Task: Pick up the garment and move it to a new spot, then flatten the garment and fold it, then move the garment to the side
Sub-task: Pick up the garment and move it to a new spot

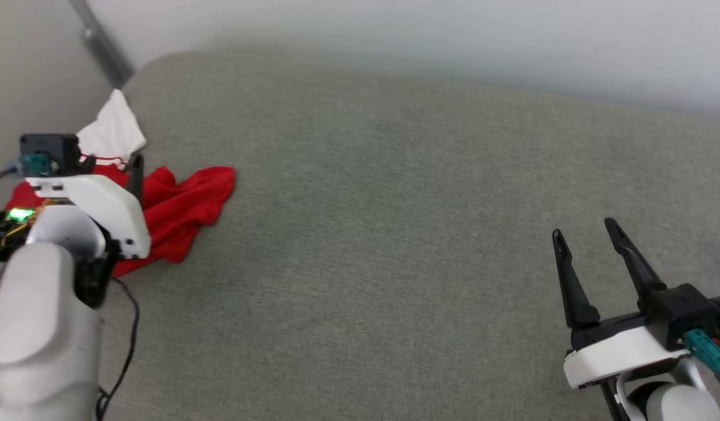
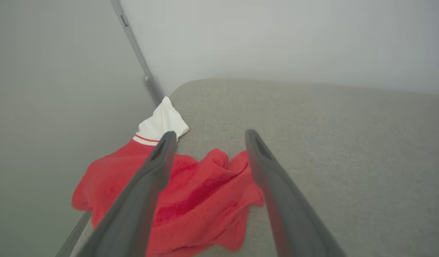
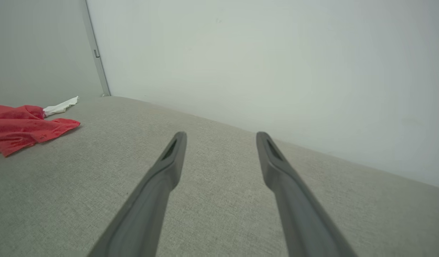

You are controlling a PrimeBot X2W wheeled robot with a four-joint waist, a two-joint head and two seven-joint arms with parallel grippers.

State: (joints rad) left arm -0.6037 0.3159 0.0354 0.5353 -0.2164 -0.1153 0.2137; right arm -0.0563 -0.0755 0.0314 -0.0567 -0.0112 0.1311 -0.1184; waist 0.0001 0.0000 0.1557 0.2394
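Note:
A striped seam (image 1: pixel 112 161) connects the white sleeve to crumpled red folds, and so I should expect the garment (image 1: pixel 185 210) to be hiding a matching sleeve.
The garment (image 1: pixel 184 204) lies crumpled at the far left corner of the grey fabric surface (image 1: pixel 365 245). It is bright red, with a white sleeve (image 1: pixel 111 131) pointing toward the back. In the left wrist view the garment (image 2: pixel 201 200) spreads under and between my fingers, and its left part droops over the surface's edge. My left gripper (image 2: pixel 209 134) stands open just above it, with nothing clamped. Far off at the lower right, my right gripper (image 1: pixel 584 227) is open and empty over bare fabric. The right wrist view shows the garment (image 3: pixel 19 128) at the far left.
A pale wall (image 1: pixel 453 35) runs along the back of the surface. A grey metal post (image 1: pixel 102 47) rises at the back left corner. The surface's left edge (image 2: pixel 73 235) drops off beside the garment. A black cable (image 1: pixel 128 345) hangs by my left forearm.

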